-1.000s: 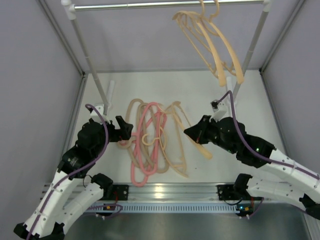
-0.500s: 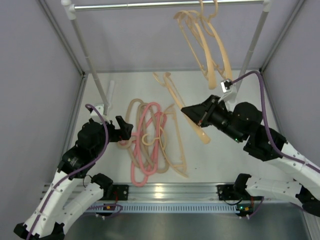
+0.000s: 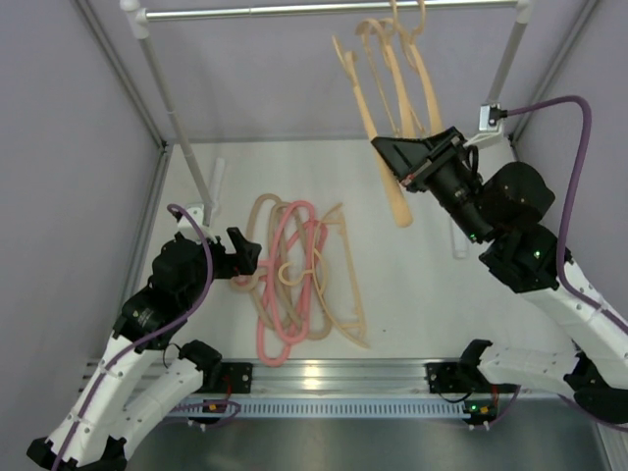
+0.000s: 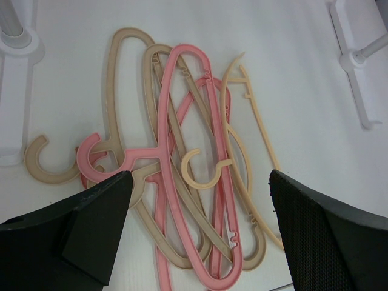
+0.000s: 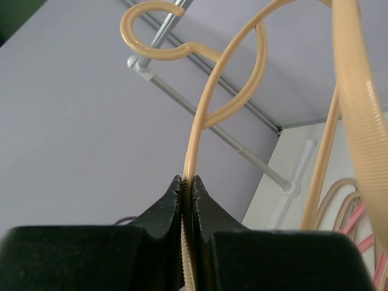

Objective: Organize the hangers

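Note:
The peach hanger's hook [image 5: 127, 33] is open toward the grey rail [image 3: 440, 4]. My right gripper should go on moving it there until the hook hangs over the rail, before it lets go.
Several hangers lie tangled in a pile [image 3: 294, 280] on the white table: pink [image 4: 182, 151], beige-tan [image 4: 118, 66] and peach [image 4: 245, 121] ones. My left gripper [image 3: 247, 257] is open at the pile's left edge, and in the left wrist view its fingers straddle the pile [image 4: 200, 176] from above. My right gripper [image 3: 385, 149] is raised and shut on a thin peach hanger [image 3: 397, 201], pinching its wire [image 5: 187, 180]. That hanger's hook [image 5: 151, 42] is up near the grey rail [image 3: 294, 12]. I cannot tell whether it is over the rail. Other peach hangers [image 3: 407, 69] hang from the rail beside it.
The rail sits on two slanted white posts, left [image 3: 167, 98] and right [image 3: 505, 59], with white feet on the table. Grey walls close in the back and both sides. A hanging hanger's broad peach arm [image 5: 357, 91] is close to the right wrist camera.
My right arm has lifted the peach hanger off the table, up and back toward the rail next to the hanging ones. The left arm and the pile have not moved.

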